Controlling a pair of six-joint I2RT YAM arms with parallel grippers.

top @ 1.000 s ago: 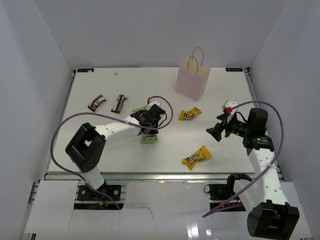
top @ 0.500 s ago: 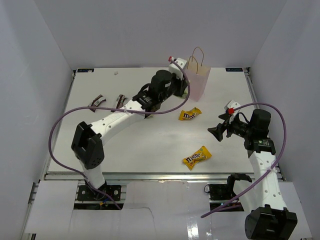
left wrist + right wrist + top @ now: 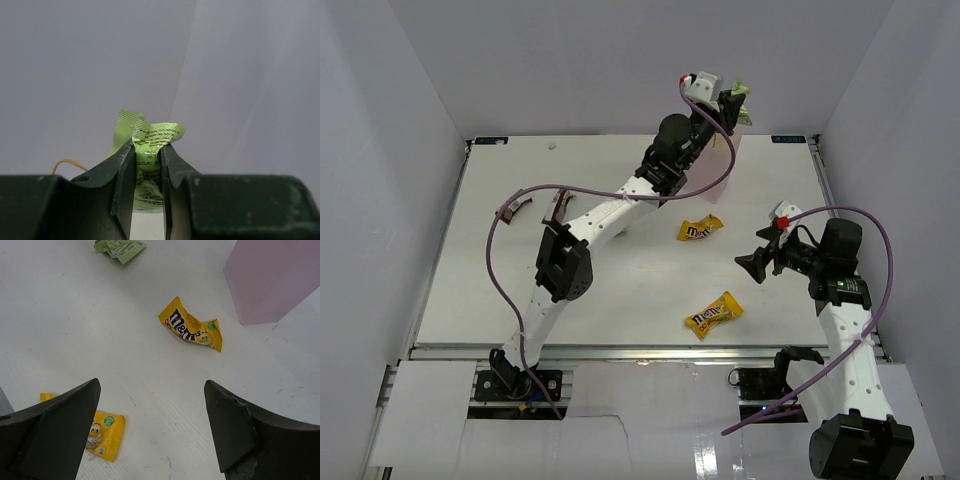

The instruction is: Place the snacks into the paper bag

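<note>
The robot's left gripper has the light green pouch [image 3: 744, 112] up over the paper bag's cord handle, so it should keep moving down toward the bag's opening [image 3: 723, 138] and let go there.
My left gripper [image 3: 734, 102] is raised high over the pale pink paper bag [image 3: 718, 172], shut on a light green pouch [image 3: 744, 110]. In the left wrist view the pouch [image 3: 149, 150] is pinched between the dark fingers [image 3: 122, 175], with a tan cord handle [image 3: 67, 162] just showing to the left. Two yellow candy bags [image 3: 700, 228] [image 3: 713, 314] lie on the table. My right gripper [image 3: 752, 262] hovers open and holds nothing. Its wrist view shows both yellow bags [image 3: 192, 330] [image 3: 102, 432], another green pouch [image 3: 120, 247] and the paper bag [image 3: 272, 280].
Two dark brown bars [image 3: 513, 208] [image 3: 560, 206] lie at the far left of the white table [image 3: 620, 290]. The left arm stretches across the middle and hides part of the paper bag. White walls close in the table on three sides.
The left arm lifted the green pouch off the middle of the table and swung it back and right to above the paper bag. The right arm hardly moved.
</note>
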